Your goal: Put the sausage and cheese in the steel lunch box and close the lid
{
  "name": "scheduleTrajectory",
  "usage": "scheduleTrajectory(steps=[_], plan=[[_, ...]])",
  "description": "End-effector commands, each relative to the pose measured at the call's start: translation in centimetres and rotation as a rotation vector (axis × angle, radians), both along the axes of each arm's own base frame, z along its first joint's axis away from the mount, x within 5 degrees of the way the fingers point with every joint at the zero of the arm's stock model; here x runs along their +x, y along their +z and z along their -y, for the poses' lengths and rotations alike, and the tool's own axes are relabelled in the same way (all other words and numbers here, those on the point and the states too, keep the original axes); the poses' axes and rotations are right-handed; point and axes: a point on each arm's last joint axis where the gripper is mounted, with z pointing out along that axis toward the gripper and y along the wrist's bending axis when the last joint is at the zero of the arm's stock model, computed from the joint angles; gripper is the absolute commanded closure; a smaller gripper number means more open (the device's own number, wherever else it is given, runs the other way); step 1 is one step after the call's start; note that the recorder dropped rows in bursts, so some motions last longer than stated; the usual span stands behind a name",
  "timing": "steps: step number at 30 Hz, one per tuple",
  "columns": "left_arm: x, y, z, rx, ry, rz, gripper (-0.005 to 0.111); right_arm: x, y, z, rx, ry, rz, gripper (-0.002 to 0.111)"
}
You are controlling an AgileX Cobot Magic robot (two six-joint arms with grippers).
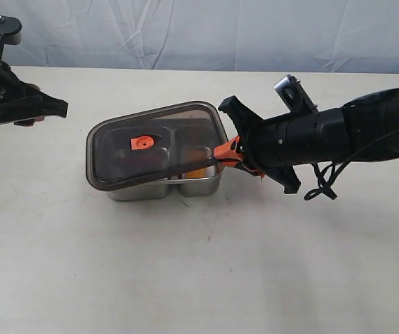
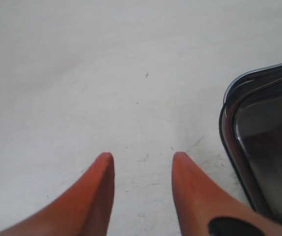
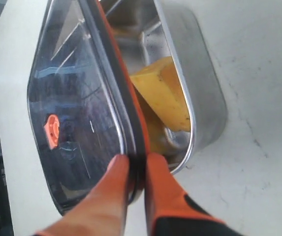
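Note:
The tilted lid [image 1: 133,154] will move and settle flat over the steel lunch box's rim when the robot pushes it, since the lid's near corner [image 1: 97,182] sticks out past the box.
The steel lunch box [image 1: 198,184] stands mid-table, and its rim [image 3: 190,105] shows in the right wrist view. The dark translucent lid [image 1: 154,142] with an orange valve tab [image 1: 142,142] hangs tilted over it, its right edge pinched in my right gripper [image 1: 227,151], which is shut on the lid's rim [image 3: 137,160]. The yellow cheese [image 3: 163,93] lies in the uncovered compartment. The sausage is hidden. My left gripper [image 2: 143,157] is open over bare table at the far left, with a corner of the lid [image 2: 259,137] beside it.
A pale tabletop [image 1: 199,264] stretches around the box, with a white cloth backdrop [image 1: 206,28] behind. My right arm [image 1: 338,132] reaches in from the right, trailing a black cable [image 1: 324,182].

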Motion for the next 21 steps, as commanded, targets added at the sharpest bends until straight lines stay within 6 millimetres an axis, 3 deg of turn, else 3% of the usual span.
scheduleTrajectory(steps=[1,15,21], plan=[[0.4,-1.2,0.0,0.005,0.009,-0.041,0.069,0.2,0.0,0.4,-0.053,-0.014,0.04,0.109],[1.8,-5.3,0.7,-0.039,0.029,-0.13,0.069,0.6,-0.2,0.9,-0.096,-0.061,0.056,0.109],[2.2,-5.6,1.0,-0.075,0.038,-0.105,0.069,0.6,-0.2,0.9,-0.103,-0.068,0.059,0.109]])
